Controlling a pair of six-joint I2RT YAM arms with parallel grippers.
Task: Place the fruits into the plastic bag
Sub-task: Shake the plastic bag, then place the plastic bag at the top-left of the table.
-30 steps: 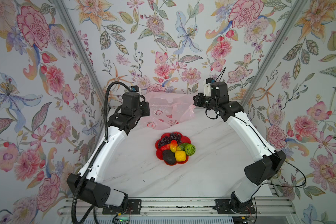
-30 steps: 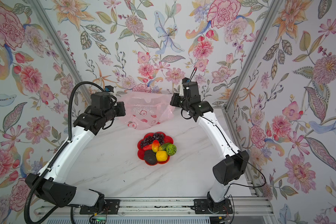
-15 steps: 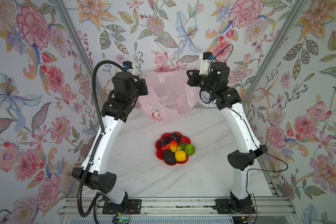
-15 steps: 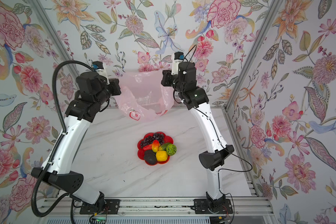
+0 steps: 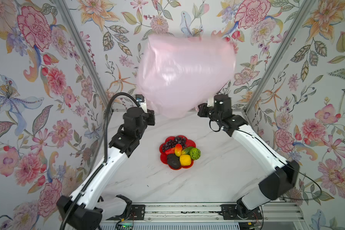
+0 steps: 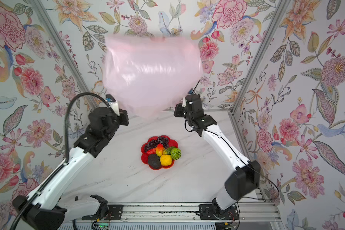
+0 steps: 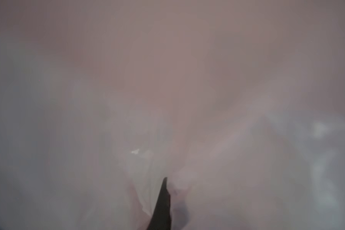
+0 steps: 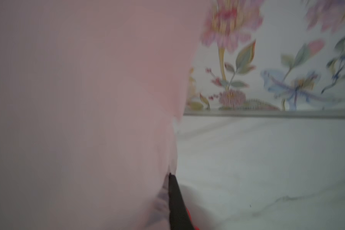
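Observation:
The plastic bag (image 5: 185,70) puffs up high with both my grippers on its edge, so I'll lower it beside the plate and free my right gripper for the fruits.
The plastic bag (image 5: 185,73) is pale pink and blurred, billowing high above the table's back edge in both top views (image 6: 151,73). My left gripper (image 7: 165,183) is shut on the bag's lower left edge, and film fills the left wrist view. My right gripper (image 8: 170,177) is shut on its lower right edge. The fruits lie on a red flower-shaped plate (image 5: 192,142) at mid-table, in front of both grippers: grapes (image 5: 173,142), mango (image 5: 178,149), green netted ball (image 5: 195,153), lemon (image 5: 185,160), avocado (image 5: 173,161). In the top views both grippers show below the bag.
The white marble table (image 5: 207,179) is walled by floral panels on three sides, with aluminium posts (image 5: 275,59) at the back corners. Both arm bases sit on a metal rail (image 5: 179,211) along the front edge.
Both arms have swung toward the front from their pose half a second ago and are still high above the table. The bag, which hung below the grippers, has ballooned up above them.

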